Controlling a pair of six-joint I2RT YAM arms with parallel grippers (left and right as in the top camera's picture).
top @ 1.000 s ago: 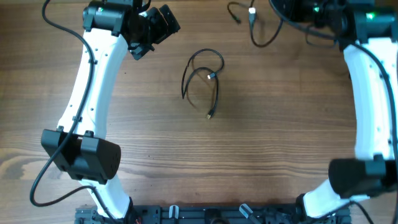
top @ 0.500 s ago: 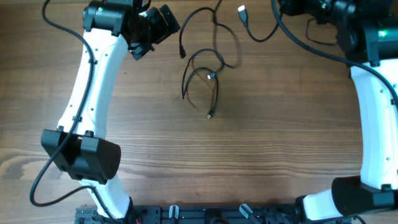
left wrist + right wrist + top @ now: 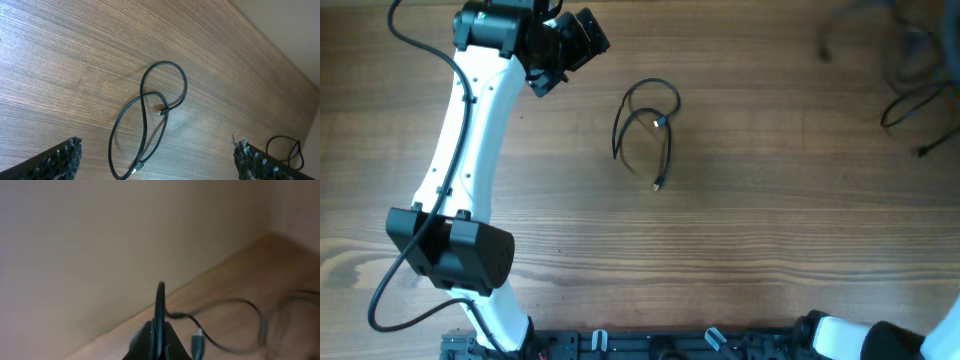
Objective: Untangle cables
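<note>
My right gripper should go on moving toward the cable lying apart (image 3: 910,106) before it lets go beside it, because the held cable (image 3: 908,45) hangs clear of the looped cable.
One black cable (image 3: 647,128) lies looped on the wooden table at its centre, with a small plug at each end. It also shows in the left wrist view (image 3: 150,117). My left gripper (image 3: 578,38) is open and empty, up and to the left of this cable, its fingertips (image 3: 157,161) spread wide. My right gripper (image 3: 159,336) is shut on a second black cable (image 3: 160,305), which trails off with a plug (image 3: 198,343) hanging. In the overhead view that cable (image 3: 910,75) is a blur at the top right, and the right gripper itself is out of frame.
The wooden table (image 3: 770,220) runs to a pale wall (image 3: 100,240) at the back. A black cable loop (image 3: 284,150) shows at the lower right of the left wrist view. The right arm's base (image 3: 880,340) sits at the bottom right, the left arm's base (image 3: 450,250) at the bottom left.
My right arm has swung right and left the overhead view, dragging its cable from the top middle to the top right. The centre cable and left arm have not moved.
</note>
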